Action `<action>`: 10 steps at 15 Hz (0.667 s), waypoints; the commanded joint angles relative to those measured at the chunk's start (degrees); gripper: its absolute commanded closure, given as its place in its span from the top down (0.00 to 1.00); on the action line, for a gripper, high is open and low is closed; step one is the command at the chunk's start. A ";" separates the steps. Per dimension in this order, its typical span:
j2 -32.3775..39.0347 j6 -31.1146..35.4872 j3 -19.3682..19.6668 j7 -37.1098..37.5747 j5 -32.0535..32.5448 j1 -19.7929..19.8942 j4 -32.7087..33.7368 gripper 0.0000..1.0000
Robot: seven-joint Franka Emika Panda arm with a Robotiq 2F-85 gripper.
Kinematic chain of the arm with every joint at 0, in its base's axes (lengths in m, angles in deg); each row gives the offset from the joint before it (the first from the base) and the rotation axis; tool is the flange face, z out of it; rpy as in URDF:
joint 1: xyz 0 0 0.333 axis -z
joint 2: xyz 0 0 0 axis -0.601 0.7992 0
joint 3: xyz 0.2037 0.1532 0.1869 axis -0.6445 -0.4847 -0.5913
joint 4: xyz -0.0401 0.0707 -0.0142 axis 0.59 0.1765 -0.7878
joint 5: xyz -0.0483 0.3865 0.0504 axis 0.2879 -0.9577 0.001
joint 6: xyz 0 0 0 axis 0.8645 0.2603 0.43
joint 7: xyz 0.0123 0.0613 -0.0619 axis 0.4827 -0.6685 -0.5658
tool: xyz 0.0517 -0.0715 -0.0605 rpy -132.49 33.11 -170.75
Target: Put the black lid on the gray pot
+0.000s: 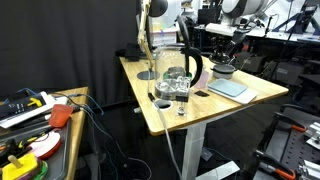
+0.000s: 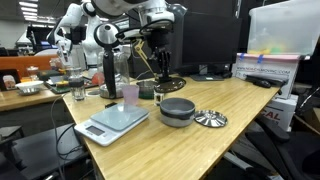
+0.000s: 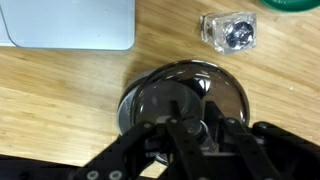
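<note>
The black lid (image 2: 168, 84) is hanging off toward the gray pot's far side, so next my gripper moves it over the pot's opening (image 2: 178, 104) first and then lowers it.
The black lid (image 3: 155, 95) is round and glossy, with a small knob in its middle. In the wrist view my gripper (image 3: 192, 112) is shut on that knob, one finger on each side. In both exterior views the gripper (image 2: 160, 66) (image 1: 222, 55) holds the lid (image 2: 165, 83) (image 1: 224, 69) in the air just above the gray pot. The gray pot (image 2: 177, 110) is squat and round and stands open on the table, just beneath the lid, with a small gap between them.
A pale rectangular scale (image 2: 112, 122) (image 3: 65, 25) lies beside the pot. A shiny ribbed disc (image 2: 210, 119) lies on its other side. A tall glass jug with a black handle (image 1: 176, 72), a pink cup (image 2: 130, 95) and a small clear glass (image 3: 230, 32) also stand on the table (image 2: 250, 105).
</note>
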 commanded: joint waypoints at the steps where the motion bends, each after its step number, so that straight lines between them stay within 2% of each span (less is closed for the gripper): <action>1: 0.12 -1.08 0.52 -0.10 -0.44 -0.21 0.40 0.30; 9: 0.02 -2.09 0.52 0.21 -0.70 -0.23 0.68 0.30; 10: 0.62 -2.47 0.43 0.44 -1.55 -0.06 1.41 0.07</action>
